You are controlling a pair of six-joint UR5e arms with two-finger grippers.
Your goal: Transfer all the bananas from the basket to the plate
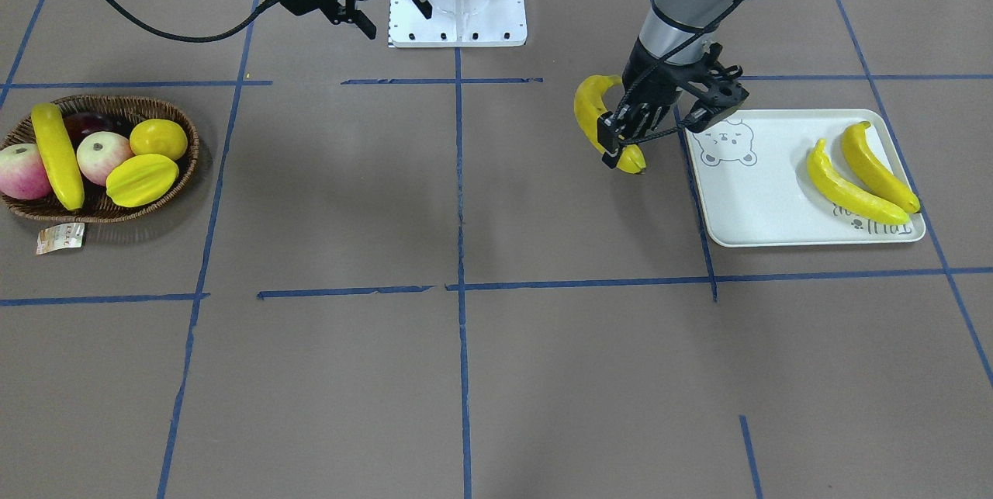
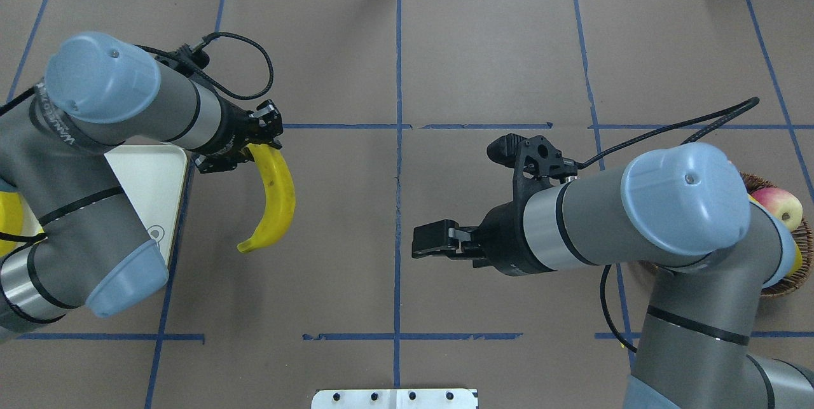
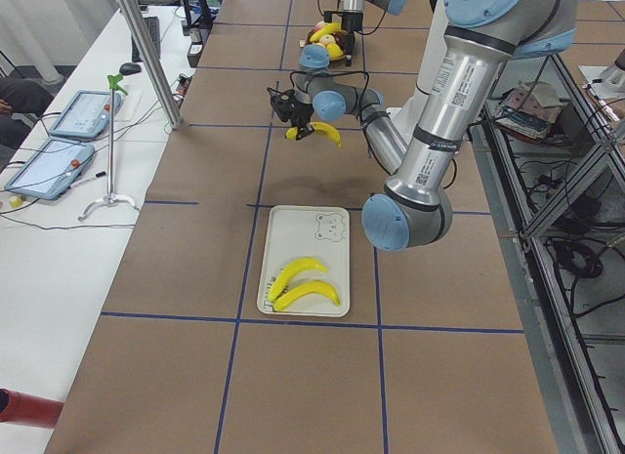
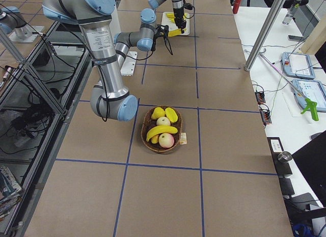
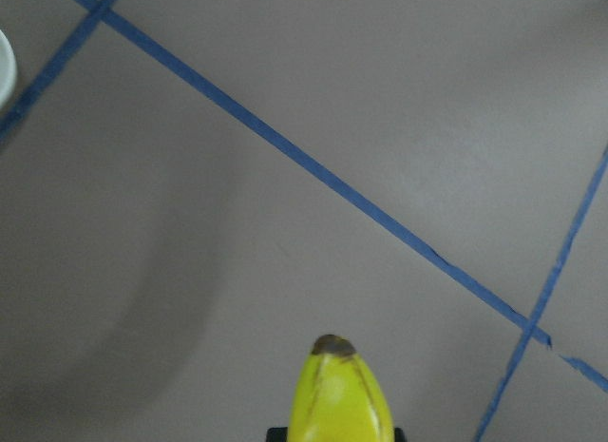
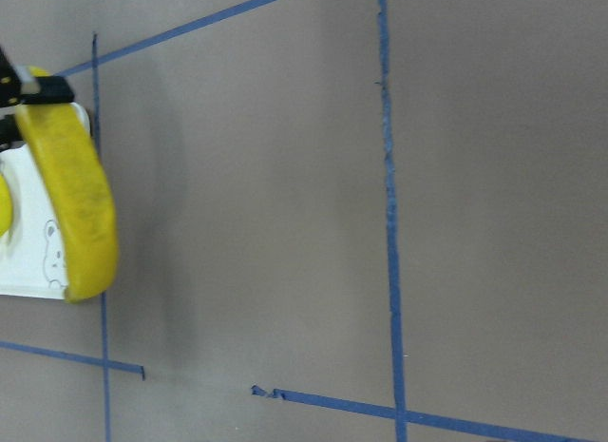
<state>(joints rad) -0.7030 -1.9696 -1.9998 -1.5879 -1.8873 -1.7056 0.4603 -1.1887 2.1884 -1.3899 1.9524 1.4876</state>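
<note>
I keep my left gripper carrying the held banana (image 1: 590, 111), since it leans like the bananas on the plate, until it lies in the open space (image 1: 787, 204) beside them.
My left gripper (image 1: 623, 144) is shut on a yellow banana (image 1: 596, 117) and holds it above the table, just beside the near short edge of the off-white bear plate (image 1: 756, 200). The held banana also shows in the overhead view (image 2: 277, 196) and the left wrist view (image 5: 339, 396). Two bananas (image 1: 852, 186) (image 1: 879, 166) lie side by side on the plate's far end. One banana (image 1: 56, 154) lies in the brown wicker basket (image 1: 180, 170). My right gripper (image 1: 392, 6) is open and empty, up near the robot's base, far from the basket.
The basket also holds two apples (image 1: 101, 156), a starfruit (image 1: 141, 179), a round yellow fruit (image 1: 158, 139) and a dark fruit, with a paper tag (image 1: 60, 237) beside it. The white base plate (image 1: 458, 18) sits at the table's robot side. Blue tape lines cross the brown table.
</note>
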